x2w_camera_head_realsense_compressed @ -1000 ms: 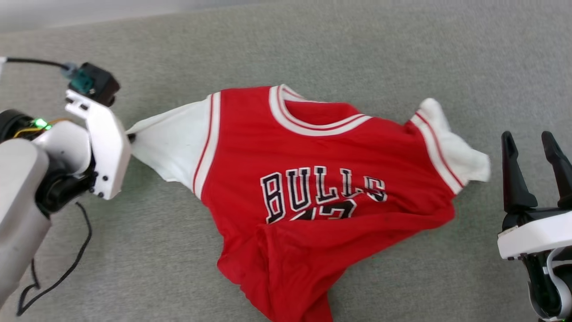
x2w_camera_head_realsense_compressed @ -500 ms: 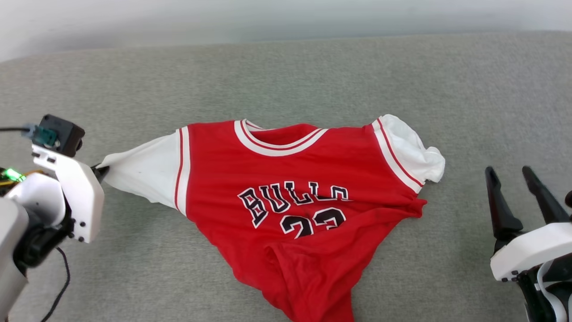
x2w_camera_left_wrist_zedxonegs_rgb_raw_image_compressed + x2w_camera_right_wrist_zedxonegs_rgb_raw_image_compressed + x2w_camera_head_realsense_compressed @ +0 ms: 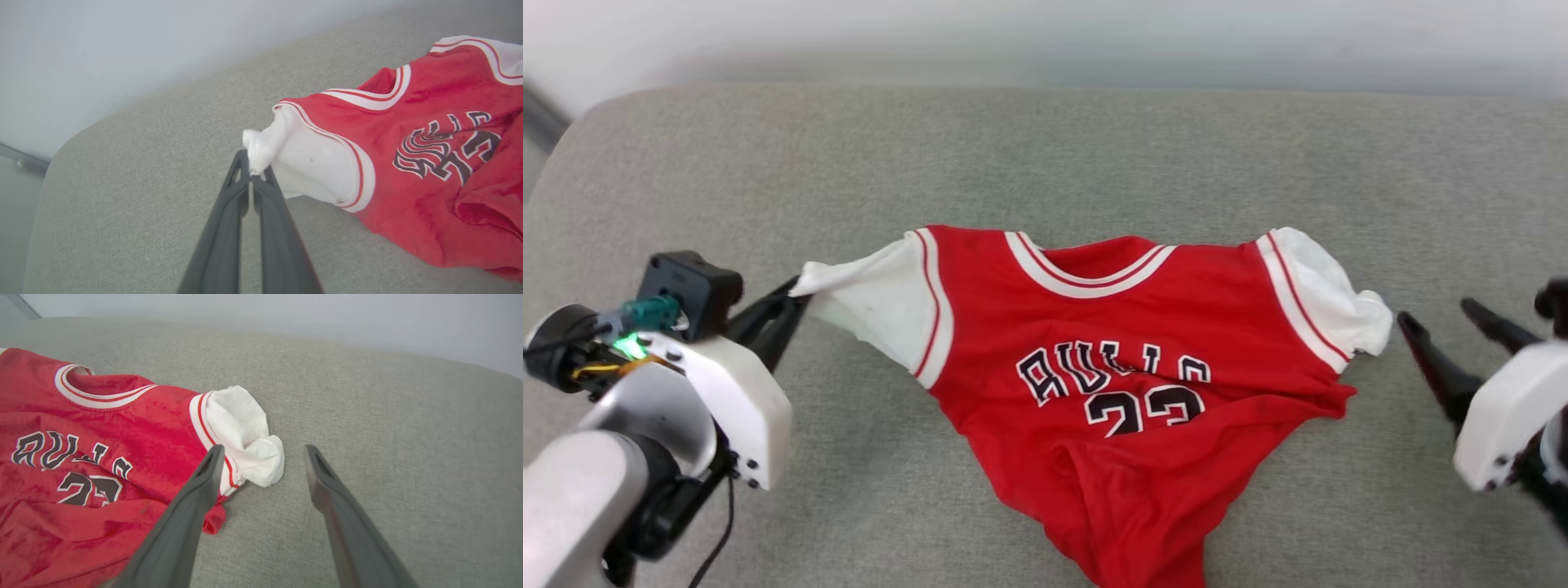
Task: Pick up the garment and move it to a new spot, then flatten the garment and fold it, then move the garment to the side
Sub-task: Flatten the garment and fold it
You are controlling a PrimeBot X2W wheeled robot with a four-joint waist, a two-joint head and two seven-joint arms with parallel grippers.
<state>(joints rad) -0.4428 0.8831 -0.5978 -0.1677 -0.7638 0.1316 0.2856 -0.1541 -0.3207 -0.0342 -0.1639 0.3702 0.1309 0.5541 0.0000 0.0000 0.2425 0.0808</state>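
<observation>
I expect the garment to spread out almost flat when I lift and swing it by both sleeves, because its lower part lies in loose folds.
The garment, a red jersey with white sleeves and black chest lettering, lies rumpled on a grey cushioned surface, front side up; its lower part is bunched toward me. My left gripper is shut on the tip of the garment's left white sleeve, which it holds stretched out and slightly raised. My right gripper stands open just right of the other white sleeve, fingers pointing at it without touching. In the right wrist view the sleeve's crumpled end lies between and ahead of the gripper.
The grey cushion stretches wide behind the garment, with its rounded back corner at the far left. A pale wall rises behind it. A black cable hangs by my left arm.
The head camera has tilted and shifted, showing more wall. The garment has been drawn flatter, with its numbers now visible. My right gripper has come closer to the right sleeve.
</observation>
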